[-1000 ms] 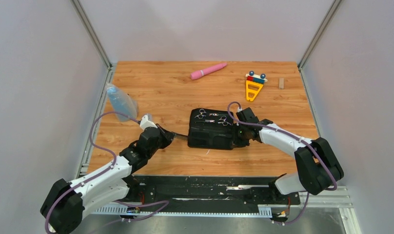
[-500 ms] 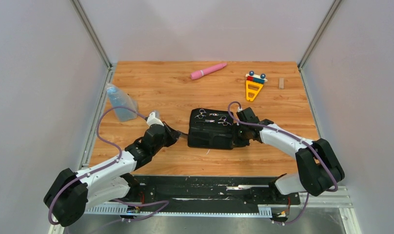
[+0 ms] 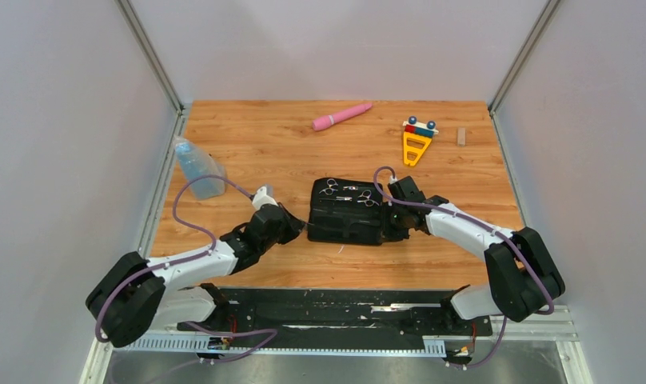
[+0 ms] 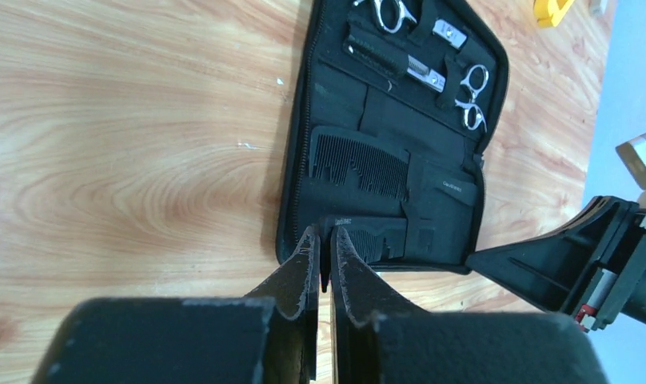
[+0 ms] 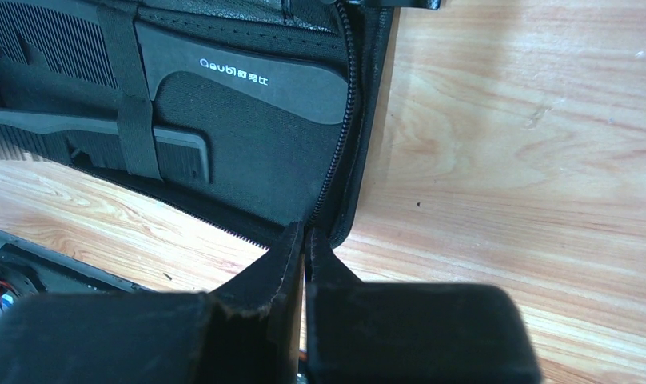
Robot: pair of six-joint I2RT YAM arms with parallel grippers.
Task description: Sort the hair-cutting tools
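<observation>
The scissors side of the case [image 3: 345,192] lies past the comb side [image 3: 344,222]. Next, my left gripper lets go of the black comb, and then the whole open case should be turned flat on the table to bring the scissors side to the right.
The open black zip case [image 3: 348,216] lies mid-table. Two silver scissors [image 3: 329,187] [image 3: 366,197] sit strapped in its far half; both show in the left wrist view [image 4: 390,12] [image 4: 473,94]. One black comb [image 4: 360,164] sits in a pocket. My left gripper [image 3: 298,226] [image 4: 325,242] is shut on the end of the second black comb [image 4: 377,238], which lies partly in the case's near pocket. My right gripper [image 3: 393,226] [image 5: 307,236] is shut on the case's zip edge [image 5: 344,136] at its right side.
A pink wand [image 3: 341,116] lies at the back. A yellow toy [image 3: 416,141] and a small wooden block [image 3: 461,137] lie back right. A clear blue bottle [image 3: 198,166] stands at the left edge. Walls close in both sides.
My left arm has moved right with the comb, bringing its gripper up to the case's left edge; less of the comb shows outside. The right arm and case have not moved.
</observation>
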